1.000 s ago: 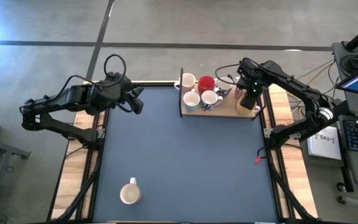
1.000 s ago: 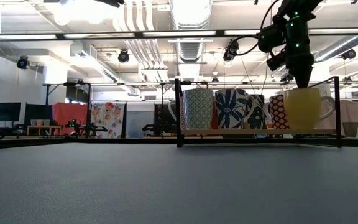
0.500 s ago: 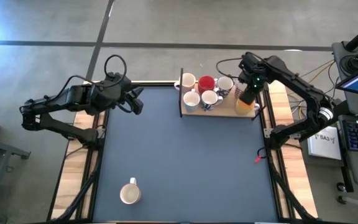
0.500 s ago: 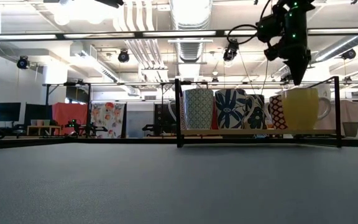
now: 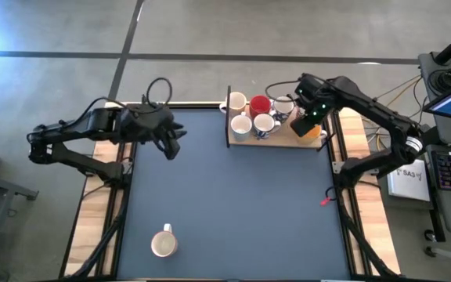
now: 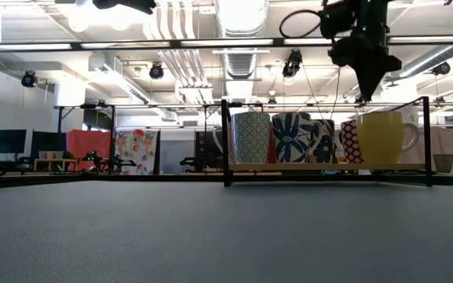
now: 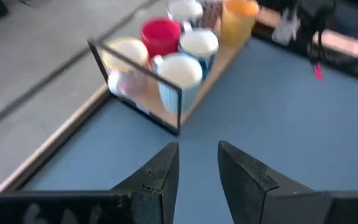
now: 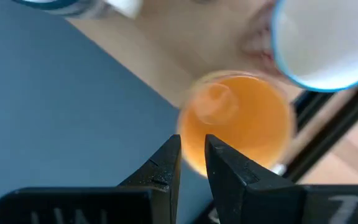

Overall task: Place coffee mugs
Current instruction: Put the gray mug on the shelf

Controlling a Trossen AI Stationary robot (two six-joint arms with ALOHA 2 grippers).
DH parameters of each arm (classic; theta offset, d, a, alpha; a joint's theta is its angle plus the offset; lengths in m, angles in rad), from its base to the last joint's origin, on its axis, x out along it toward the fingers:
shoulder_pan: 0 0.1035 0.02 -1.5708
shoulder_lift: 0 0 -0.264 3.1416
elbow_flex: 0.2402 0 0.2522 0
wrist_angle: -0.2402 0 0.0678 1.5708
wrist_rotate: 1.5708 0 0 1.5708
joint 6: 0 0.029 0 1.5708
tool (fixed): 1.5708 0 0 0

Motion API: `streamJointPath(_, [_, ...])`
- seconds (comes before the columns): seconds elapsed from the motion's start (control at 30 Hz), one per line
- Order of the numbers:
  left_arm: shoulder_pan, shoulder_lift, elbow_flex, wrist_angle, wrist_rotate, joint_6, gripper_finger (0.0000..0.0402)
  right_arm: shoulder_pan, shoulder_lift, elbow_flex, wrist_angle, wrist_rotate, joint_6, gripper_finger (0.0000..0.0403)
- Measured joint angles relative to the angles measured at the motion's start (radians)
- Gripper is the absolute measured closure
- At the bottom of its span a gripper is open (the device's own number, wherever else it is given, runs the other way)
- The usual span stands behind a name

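Observation:
I should keep moving my open left gripper toward the mug's rim [image 5: 156, 238] and close beside the mug's handle, as the lone white mug [image 5: 164, 244] stands upright in open space.
A wooden tray [image 5: 282, 142] with a black frame stands at the table's far right and holds several coffee mugs. Among them are a red mug [image 5: 259, 104], white mugs [image 5: 241, 125] and an orange mug [image 5: 314, 131] at the tray's right end. Another white mug [image 5: 163, 244] stands alone near the table's near left. My right gripper [image 5: 299, 123] hovers above the orange mug [image 8: 241, 121], its fingers a narrow gap apart, touching nothing; the low view [image 6: 366, 81] shows it clear above the rim. My left gripper [image 5: 172, 146] is open and empty over the table's far left, facing the tray [image 7: 166, 118].
The tray's black frame [image 6: 225, 141] rises about as high as the mugs. A small red object [image 5: 325, 200] lies by the table's right edge. A wide stretch of blue-grey tabletop [image 5: 233, 204] lies between the tray and the lone mug.
My right gripper has risen from the orange mug's rim and gone a little toward the table's left; the mug stays upright on the tray. My left gripper has moved a little toward the table's right and near edge.

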Motion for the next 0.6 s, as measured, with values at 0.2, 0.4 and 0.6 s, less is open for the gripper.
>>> streamJointPath(0.2, [-0.010, 0.033, 0.000, -0.113, 0.098, -0.102, 0.0308, 0.184, -0.016, 0.000, 0.069, 0.000, 0.149, 0.0342])
streamJointPath(0.4, [-0.165, 0.074, -0.041, -0.272, 0.163, -0.368, 0.0308, 0.417, -0.018, 0.000, 0.088, 0.000, 0.211, 0.0342])
streamJointPath(0.6, [-0.417, 0.103, -0.104, -0.309, 0.208, -0.728, 0.0308, 0.636, -0.016, 0.000, 0.115, 0.003, 0.322, 0.0342])
